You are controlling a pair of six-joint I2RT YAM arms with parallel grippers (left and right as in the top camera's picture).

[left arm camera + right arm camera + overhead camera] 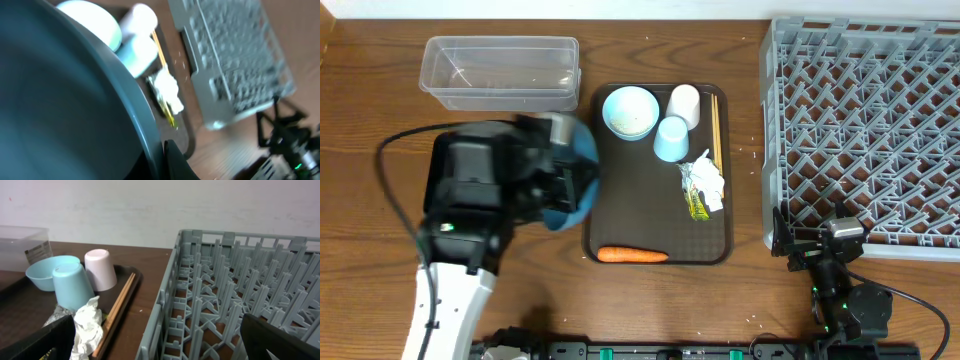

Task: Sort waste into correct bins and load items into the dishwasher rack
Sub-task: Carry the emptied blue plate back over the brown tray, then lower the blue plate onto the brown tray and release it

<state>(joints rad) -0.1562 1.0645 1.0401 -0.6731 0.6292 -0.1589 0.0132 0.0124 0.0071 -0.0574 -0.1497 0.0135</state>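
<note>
I should keep bringing the dark blue dish in my left gripper to the open part (pixel 650 205) of the brown tray between the light blue bowl and the carrot, releasing it there (pixel 634 192).
My left gripper (pixel 558 186) is shut on the rim of the large dark blue dish (pixel 582 172), held tilted above the table left of the brown tray; the dish (pixel 60 100) fills the left part of the left wrist view. On the tray lie a small light blue bowl (pixel 630 112), white cup (pixel 685 105), light blue cup (pixel 671 139), chopsticks (pixel 715 128), crumpled paper (pixel 706 178) with a yellow-green wrapper (pixel 698 206), and a carrot (pixel 632 254). The clear tub (pixel 500 72) stands at the back left. My right gripper (pixel 820 246) hangs open at the grey rack's (pixel 865 140) front-left corner, holding nothing.
The brown serving tray (pixel 620 200) lies between the tub and the rack. White specks dot the table (pixel 750 152) between tray and rack. The left arm's black body (pixel 470 195) covers the table in front of the tub.
</note>
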